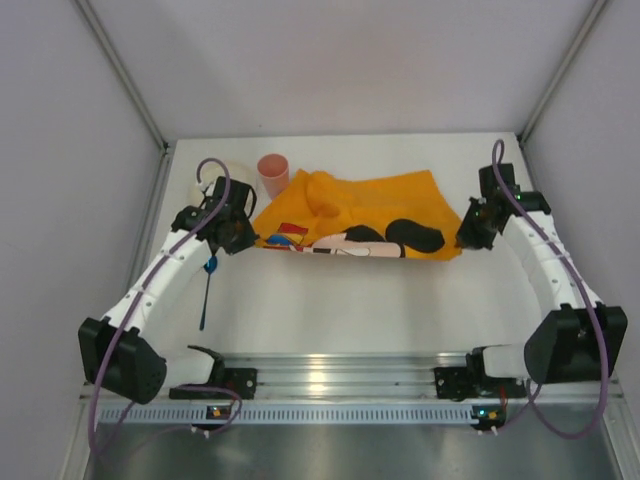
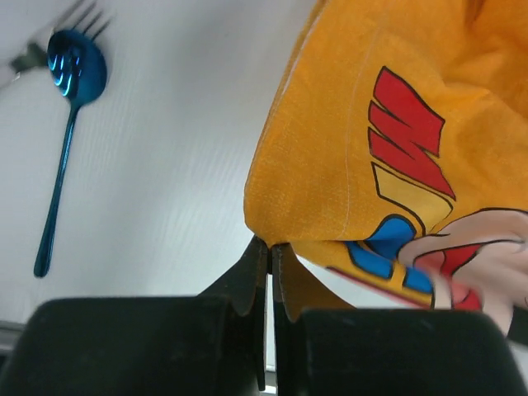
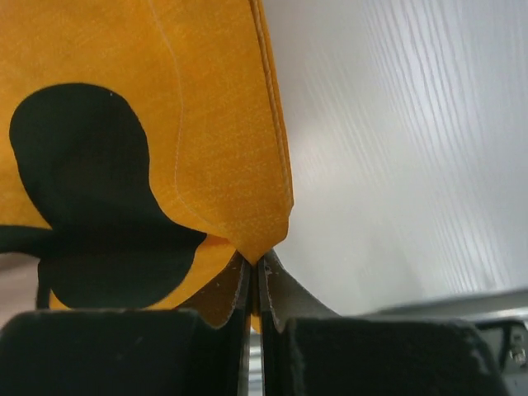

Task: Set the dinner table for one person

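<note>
The mat lies rumpled (image 1: 318,190) next to the pink cup. My left gripper and right gripper should draw the mat's near corners back toward the silver rail (image 1: 335,366).
The orange Mickey Mouse cloth mat (image 1: 350,215) lies rumpled across the far middle of the white dinner table (image 1: 340,310). My left gripper (image 1: 243,238) is shut on the mat's near left corner (image 2: 272,235). My right gripper (image 1: 468,238) is shut on its near right corner (image 3: 260,247). Both corners are lifted a little off the tabletop. A blue spoon (image 1: 205,290) lies on the table left of the mat, and also shows in the left wrist view (image 2: 66,124). A pink cup (image 1: 273,175) stands behind the mat's left end.
A white dish (image 1: 205,185) sits at the far left, partly hidden by my left arm. A fork's tines (image 2: 78,25) lie next to the spoon's bowl. The ridged silver rail (image 1: 330,375) runs along the near edge between the arm bases. Grey walls close in both sides.
</note>
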`<state>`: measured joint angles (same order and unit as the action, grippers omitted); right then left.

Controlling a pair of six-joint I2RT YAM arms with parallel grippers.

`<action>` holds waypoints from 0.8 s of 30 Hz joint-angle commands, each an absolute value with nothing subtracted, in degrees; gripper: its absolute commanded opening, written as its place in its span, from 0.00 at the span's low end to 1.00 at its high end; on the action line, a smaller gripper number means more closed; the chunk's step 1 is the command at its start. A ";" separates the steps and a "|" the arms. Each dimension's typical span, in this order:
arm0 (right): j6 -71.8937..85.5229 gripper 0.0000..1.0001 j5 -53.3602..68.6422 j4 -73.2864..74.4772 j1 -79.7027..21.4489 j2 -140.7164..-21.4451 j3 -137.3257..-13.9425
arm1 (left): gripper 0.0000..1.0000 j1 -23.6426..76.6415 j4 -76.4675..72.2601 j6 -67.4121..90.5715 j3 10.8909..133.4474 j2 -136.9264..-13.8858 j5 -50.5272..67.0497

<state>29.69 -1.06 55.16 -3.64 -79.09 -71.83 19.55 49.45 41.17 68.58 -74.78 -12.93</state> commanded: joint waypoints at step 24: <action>30.67 0.00 1.48 60.19 -3.96 -67.97 -53.26 | 0.00 20.30 62.56 56.95 53.68 -69.79 -3.51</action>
